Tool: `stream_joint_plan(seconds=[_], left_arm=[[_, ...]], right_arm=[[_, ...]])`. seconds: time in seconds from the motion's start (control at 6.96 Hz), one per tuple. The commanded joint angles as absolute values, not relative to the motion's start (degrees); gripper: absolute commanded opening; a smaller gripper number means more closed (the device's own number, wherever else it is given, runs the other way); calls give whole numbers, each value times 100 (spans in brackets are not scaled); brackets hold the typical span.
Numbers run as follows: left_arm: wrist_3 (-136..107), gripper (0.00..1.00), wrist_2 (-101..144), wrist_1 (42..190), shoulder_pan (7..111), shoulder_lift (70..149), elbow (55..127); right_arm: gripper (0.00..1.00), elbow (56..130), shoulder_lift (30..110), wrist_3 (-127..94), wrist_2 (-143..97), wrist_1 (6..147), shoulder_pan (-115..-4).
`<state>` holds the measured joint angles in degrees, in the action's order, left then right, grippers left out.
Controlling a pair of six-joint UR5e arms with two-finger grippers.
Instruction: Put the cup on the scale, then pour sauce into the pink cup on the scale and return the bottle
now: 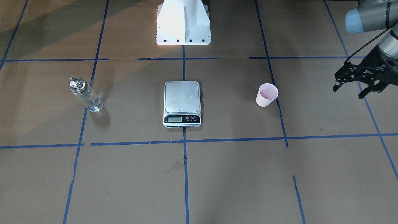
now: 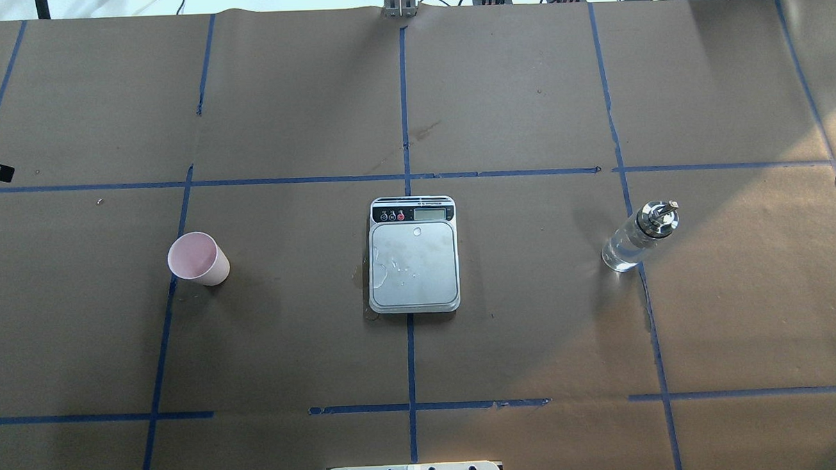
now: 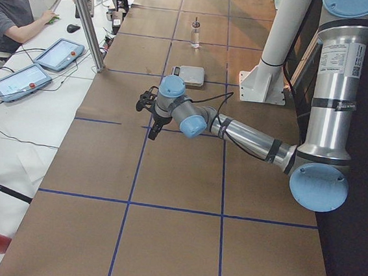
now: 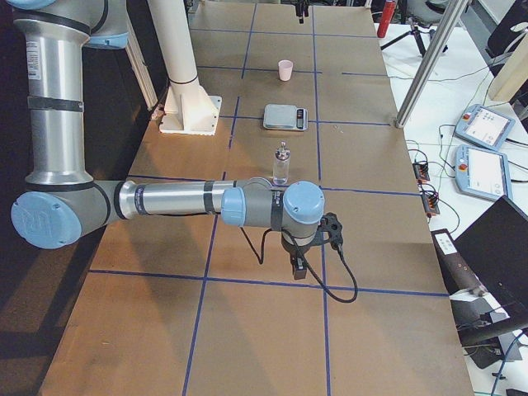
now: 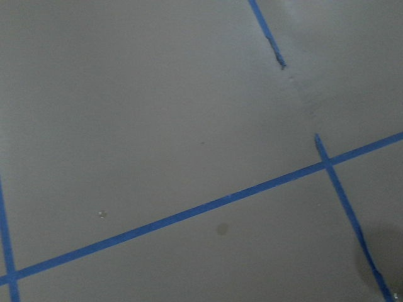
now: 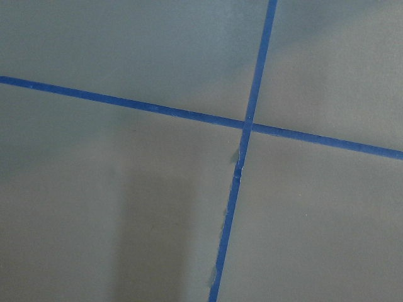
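Observation:
The pink cup (image 1: 266, 95) is upright with its rim clear for the left gripper's open fingers, so the robot should keep going toward the cup's rim (image 1: 276, 88) until the fingers straddle the cup's side.
The pale pink cup (image 1: 266, 95) stands upright on the table on my left side, apart from the scale (image 1: 182, 103); it also shows in the overhead view (image 2: 198, 259). The scale (image 2: 413, 254) sits at the table's middle, its platform bare but for a few drops. The glass bottle (image 1: 85, 95) with clear liquid stands upright on my right side (image 2: 637, 238). My left gripper (image 1: 348, 92) is open and empty, hovering outward of the cup. My right gripper (image 4: 318, 239) shows only in the right side view, near of the bottle (image 4: 281, 163); it is empty, but I cannot tell whether it is open or closed.
The white robot pedestal (image 1: 183, 21) stands behind the scale. Blue tape lines (image 2: 405, 176) grid the brown paper. Both wrist views show only paper and tape. An operator (image 3: 13, 11) sits at tablets on the white desk alongside the table.

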<state>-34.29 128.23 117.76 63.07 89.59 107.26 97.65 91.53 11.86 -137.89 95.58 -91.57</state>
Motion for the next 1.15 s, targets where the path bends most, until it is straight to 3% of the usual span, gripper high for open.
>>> stream_joint_plan(seconds=[0.0, 0.29, 0.86, 1.01], left_arm=[[-5894, 100, 12431, 11777, 4964, 9000, 11151], [-6984, 100, 11893, 11725, 4169, 9305, 11102], [-7023, 90, 11856, 11716, 4157, 9642, 10618], [-7014, 82, 11848, 11716, 4157, 9650, 10574]], right_arm=[[100, 9765, 9062, 1187, -13790, 9545, -9132], [100, 9756, 9070, 1187, -13790, 9536, -9132], [100, 9773, 9062, 959, -13816, 9536, -9132], [100, 9773, 9062, 958, -13825, 9536, -9132]])
